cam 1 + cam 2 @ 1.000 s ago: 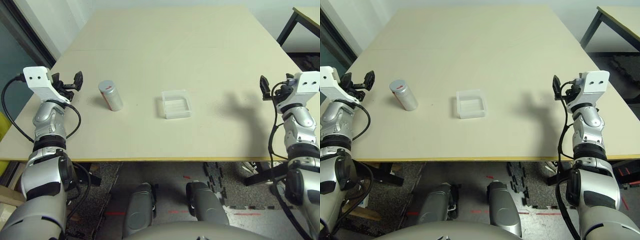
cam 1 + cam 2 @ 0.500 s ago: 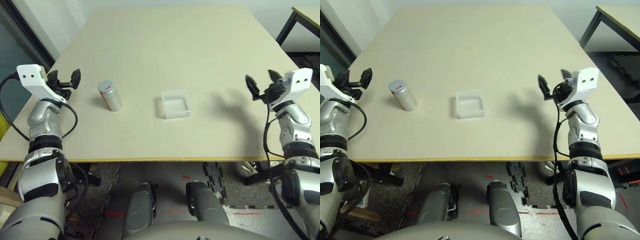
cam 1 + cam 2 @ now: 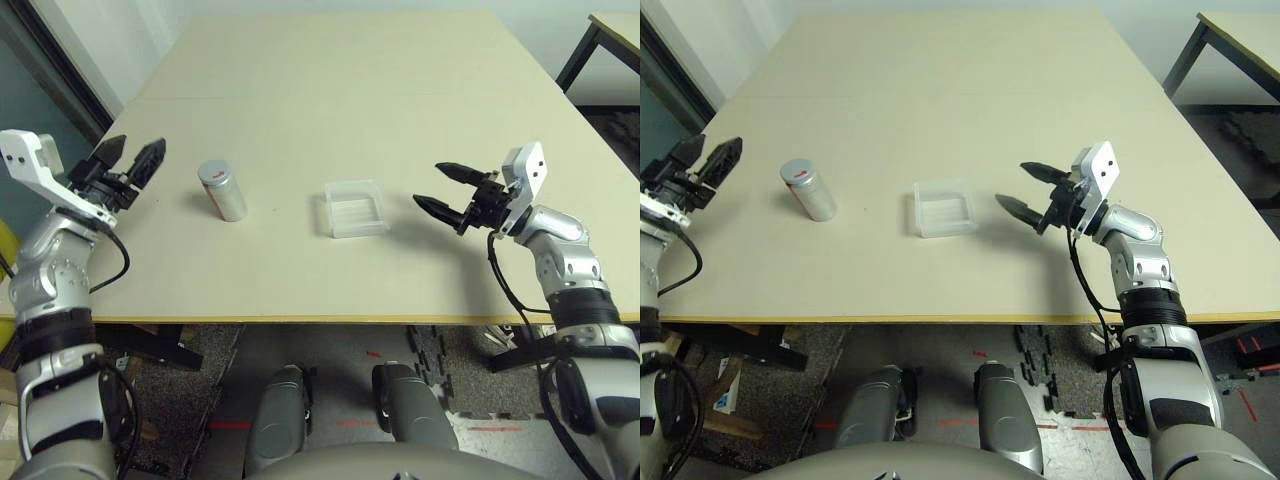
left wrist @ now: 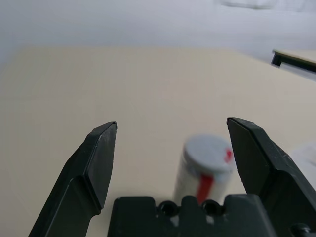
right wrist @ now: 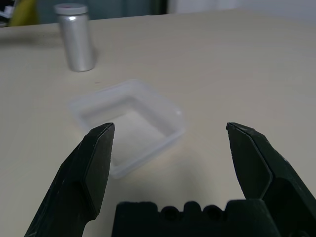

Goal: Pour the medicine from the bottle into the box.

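I expect the bottle's round cap [image 3: 213, 168] to unscrew when I turn it, because the cap has a red mark [image 4: 228, 155] near the edge of its top.
The silver-grey bottle [image 3: 222, 190] stands upright on the table, capped, with a red mark on its label [image 4: 204, 184]. To its right lies the clear square box [image 3: 352, 208], which looks empty [image 5: 129, 126]. My left gripper [image 3: 127, 161] is open, a short way left of the bottle and pointing mostly forward. On the other side, my right gripper [image 3: 443, 189] is open too, a little right of the box and aimed at it. Neither touches anything. The medicine is hidden.
The beige table [image 3: 350, 90] stretches far back behind both objects. Its front edge [image 3: 300, 320] runs close below my arms. A second table's corner [image 3: 610, 30] shows at the far right.
My right arm swung its gripper from pointing forward to pointing inward, while the left gripper still points mostly forward. The right gripper moved left toward the box. Bottle and box stayed put.
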Available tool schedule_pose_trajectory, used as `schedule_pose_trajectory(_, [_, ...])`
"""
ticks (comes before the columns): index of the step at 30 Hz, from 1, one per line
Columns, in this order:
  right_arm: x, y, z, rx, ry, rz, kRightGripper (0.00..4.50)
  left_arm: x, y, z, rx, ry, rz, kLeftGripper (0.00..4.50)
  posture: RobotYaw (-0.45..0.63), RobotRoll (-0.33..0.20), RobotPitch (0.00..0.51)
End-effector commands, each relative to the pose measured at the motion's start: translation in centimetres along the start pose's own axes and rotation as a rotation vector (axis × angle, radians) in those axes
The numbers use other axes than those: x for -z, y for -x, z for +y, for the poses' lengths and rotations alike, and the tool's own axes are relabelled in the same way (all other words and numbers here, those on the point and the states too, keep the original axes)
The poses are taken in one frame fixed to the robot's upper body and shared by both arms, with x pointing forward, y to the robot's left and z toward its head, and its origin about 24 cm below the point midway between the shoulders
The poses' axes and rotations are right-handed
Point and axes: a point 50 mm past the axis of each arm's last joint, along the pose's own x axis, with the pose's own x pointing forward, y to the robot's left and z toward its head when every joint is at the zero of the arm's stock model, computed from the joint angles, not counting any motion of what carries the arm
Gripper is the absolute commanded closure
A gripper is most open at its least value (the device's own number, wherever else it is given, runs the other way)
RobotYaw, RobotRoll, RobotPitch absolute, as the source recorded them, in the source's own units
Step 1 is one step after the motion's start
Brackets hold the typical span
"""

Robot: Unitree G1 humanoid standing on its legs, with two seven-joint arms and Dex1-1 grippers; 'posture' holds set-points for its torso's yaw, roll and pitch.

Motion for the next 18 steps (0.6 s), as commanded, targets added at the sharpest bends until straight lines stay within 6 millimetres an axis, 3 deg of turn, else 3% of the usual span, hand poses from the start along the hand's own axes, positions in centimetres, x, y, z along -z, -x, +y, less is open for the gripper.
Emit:
schedule_pose_trajectory(1, [-0.1, -0.3, 0.4, -0.056, 0.010, 0.024, 0.00, 0.3, 0.9, -1.0, 0.037, 0.007, 0.019, 0.04, -0.07, 0.000, 0.117])
schedule_pose_trajectory(8, [0.0, -0.8, 0.4, -0.084, 0.021, 0.042, 0.00, 2.4, 1.6, -1.9, 0.083, -0.049, 0.114, 0.04, -0.06, 0.000, 0.121])
schedule_pose_trajectory(18, [-0.1, -1.1, 0.6, -0.092, 0.028, 0.041, 0.00, 5.0, -0.4, -1.6, 0.079, -0.158, 0.160, 0.04, -0.09, 0.000, 0.124])
